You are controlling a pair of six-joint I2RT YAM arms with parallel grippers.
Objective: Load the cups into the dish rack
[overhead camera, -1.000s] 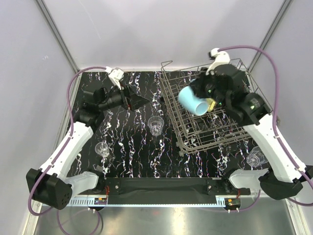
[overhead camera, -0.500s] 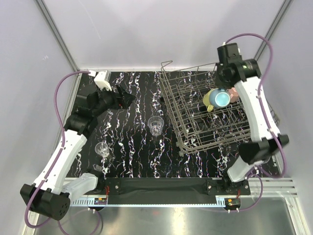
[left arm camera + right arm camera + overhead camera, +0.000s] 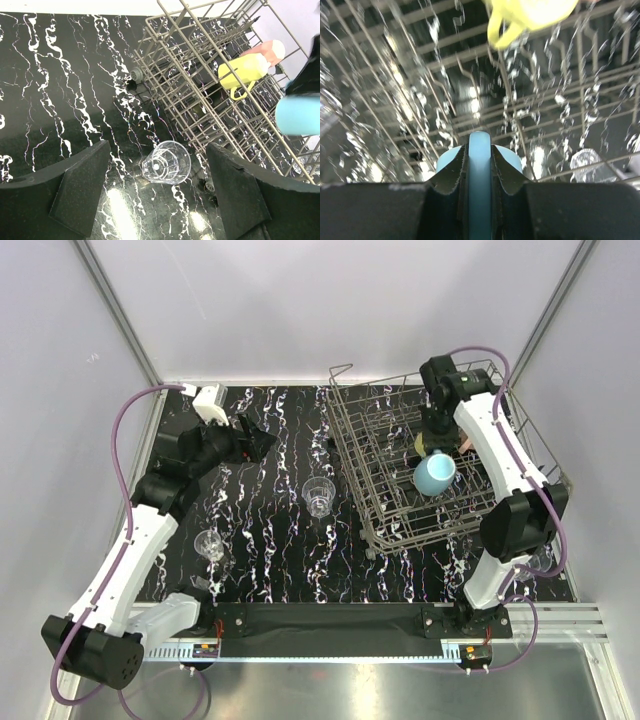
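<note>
The light blue mug (image 3: 436, 476) is hanging above free rack wires (image 3: 412, 510) next to the pale yellow mug, so the robot's right gripper should go on lowering it until the wires hold it up.
My right gripper (image 3: 437, 445) is shut on the handle of a light blue mug (image 3: 435, 475) and holds it over the wire dish rack (image 3: 372, 455). In the right wrist view both fingers clamp the blue handle (image 3: 479, 165). A pale yellow mug (image 3: 243, 70) and a pink mug (image 3: 265, 50) lie in the rack's far part. My left gripper (image 3: 262, 440) is open and empty above the table. A clear glass (image 3: 166, 162) stands upright below and between its fingers, close to the rack; it also shows in the top view (image 3: 318, 497).
A second clear glass (image 3: 210, 545) stands at the front left of the black marbled table (image 3: 270, 560). Another glass (image 3: 535, 560) is partly hidden behind the right arm at the front right. White walls enclose the table.
My right arm has swung over the rack, carrying the blue mug slightly to the right, toward the front and lower. My left gripper shifted slightly left, then stayed still.
</note>
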